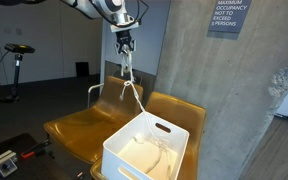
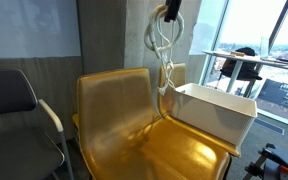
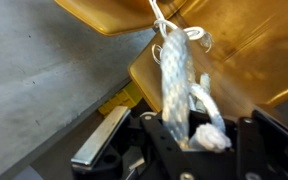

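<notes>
I should lower the loops with my gripper onto the empty yellow chair (image 1: 81,131) before going back to the white bin, because the white rope's lower end (image 1: 162,156) is still in that bin.
My gripper (image 1: 125,42) hangs high above two yellow chairs and is shut on a white rope (image 1: 130,80). The rope dangles from the jaws in loops, and its lower end reaches down into a white plastic bin (image 1: 144,148). In an exterior view the gripper (image 2: 170,12) is at the top and the rope (image 2: 165,55) hangs beside the bin (image 2: 216,112). In the wrist view the rope (image 3: 176,75) runs out from between the fingers (image 3: 189,135), with its knotted end bunched at the jaws.
Two yellow chairs (image 2: 124,115) stand side by side against a concrete wall; the bin sits on one chair (image 1: 174,108). A grey chair (image 2: 19,110) stands beside them. A table is in the background. A concrete pillar (image 1: 214,70) carries a sign.
</notes>
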### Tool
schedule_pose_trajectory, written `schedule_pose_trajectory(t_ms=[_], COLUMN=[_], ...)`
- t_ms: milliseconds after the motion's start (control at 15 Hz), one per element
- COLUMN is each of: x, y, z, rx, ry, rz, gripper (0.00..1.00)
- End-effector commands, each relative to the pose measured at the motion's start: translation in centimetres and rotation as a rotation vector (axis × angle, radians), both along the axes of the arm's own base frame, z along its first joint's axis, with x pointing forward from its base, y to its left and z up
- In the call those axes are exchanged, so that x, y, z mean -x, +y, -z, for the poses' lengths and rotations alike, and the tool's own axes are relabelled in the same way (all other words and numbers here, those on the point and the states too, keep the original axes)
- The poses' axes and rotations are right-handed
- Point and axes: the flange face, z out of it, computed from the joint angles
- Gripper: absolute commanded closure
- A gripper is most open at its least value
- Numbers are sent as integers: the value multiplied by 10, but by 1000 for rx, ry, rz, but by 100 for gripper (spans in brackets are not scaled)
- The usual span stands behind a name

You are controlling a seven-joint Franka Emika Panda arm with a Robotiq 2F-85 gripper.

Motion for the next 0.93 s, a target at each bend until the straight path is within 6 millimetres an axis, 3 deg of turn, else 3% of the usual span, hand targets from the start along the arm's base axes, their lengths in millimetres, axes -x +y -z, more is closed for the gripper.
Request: schedule_pose_trajectory(t_ms=[0,333,600,733,867], x=[45,112,161,173,163], y=[90,239,354,381,372], z=[-2,11,39,62,80], rx=[40,33,34,58,77], ry=[25,55,69,85,109], rz=[-146,-324,-425,-440,-414], gripper=[100,100,100,100,100])
